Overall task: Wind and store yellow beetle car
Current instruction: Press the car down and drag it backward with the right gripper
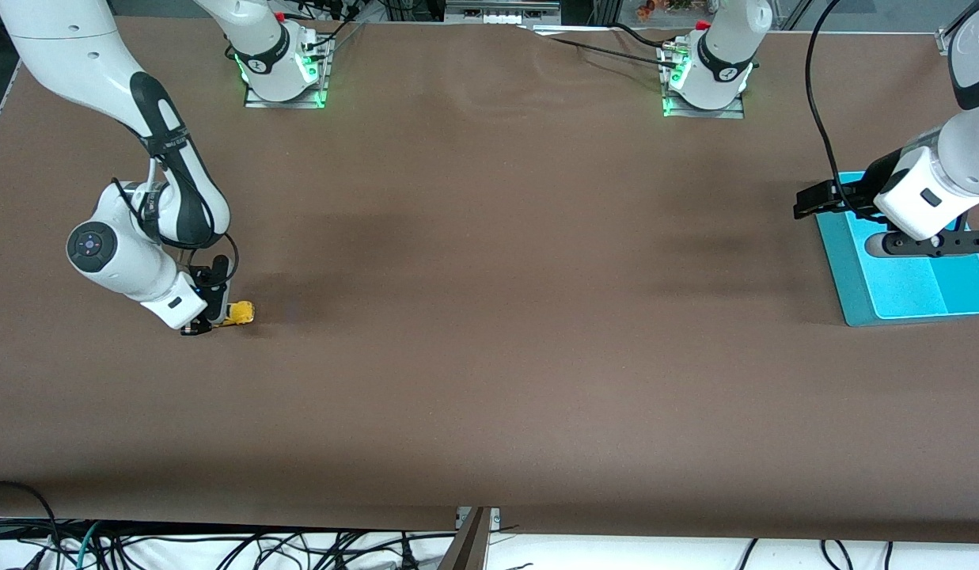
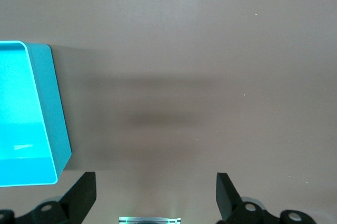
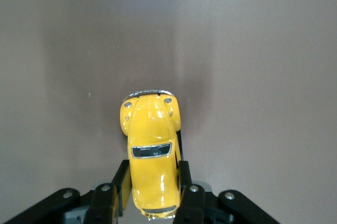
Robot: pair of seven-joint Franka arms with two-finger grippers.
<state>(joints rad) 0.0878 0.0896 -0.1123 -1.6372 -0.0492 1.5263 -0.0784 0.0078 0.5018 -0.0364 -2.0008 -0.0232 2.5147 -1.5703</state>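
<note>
The front end of the yellow beetle car points toward the teal tray (image 1: 918,285) far across the table, so the robot's right gripper should pull the car (image 1: 240,313) back to wind it up, then open.
The yellow beetle car (image 1: 240,313) sits on the brown table near the right arm's end. My right gripper (image 1: 210,317) is down at table level and shut on the car's rear half. In the right wrist view the car (image 3: 151,150) lies between the two black fingers (image 3: 184,187), which press on both its sides, its front end pointing away from the wrist. My left gripper (image 1: 932,241) hangs over bare table beside the teal tray (image 1: 849,269) with its fingers (image 2: 81,197) spread wide and nothing between them.
The teal tray (image 2: 50,108) stands at the left arm's end of the table and is one open compartment. Both arm bases stand along the table edge farthest from the front camera. Cables hang below the near edge.
</note>
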